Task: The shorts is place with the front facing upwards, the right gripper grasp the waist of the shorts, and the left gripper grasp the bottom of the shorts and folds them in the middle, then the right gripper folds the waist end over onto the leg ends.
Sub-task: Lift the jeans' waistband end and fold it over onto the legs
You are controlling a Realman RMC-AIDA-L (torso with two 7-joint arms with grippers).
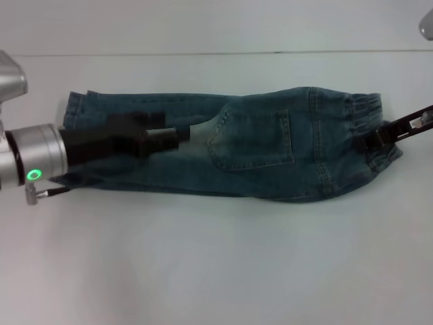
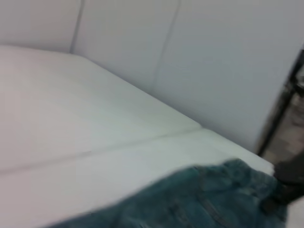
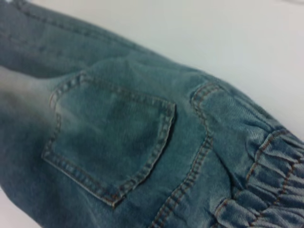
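Observation:
The robot can expect the waist of the jeans (image 1: 358, 135) to bunch up and gape when it folds that waist onto the leg ends, because the waist is drawn together in ruffles (image 1: 366, 110).
The jeans (image 1: 257, 156) lie folded lengthwise across the table, patch pocket (image 1: 254, 142) up. The leg ends (image 1: 74, 112) are at the left and the ruffled waist of the jeans (image 1: 365, 112) at the right. My left gripper (image 1: 177, 138), black on a silver wrist with a green light, hovers blurred over the leg half. My right gripper (image 1: 376, 141) sits at the waist's outer edge, its black fingers closed on the band. The right wrist view shows the pocket (image 3: 111, 142) and the gathered waistband (image 3: 270, 180) close up. The left wrist view shows the jeans (image 2: 199, 199) with my right gripper at their end.
The white table (image 1: 216, 264) spreads wide in front of and behind the jeans. A pale wall (image 2: 199, 61) stands behind the table's far edge. A grey object (image 1: 426, 27) shows at the top right corner.

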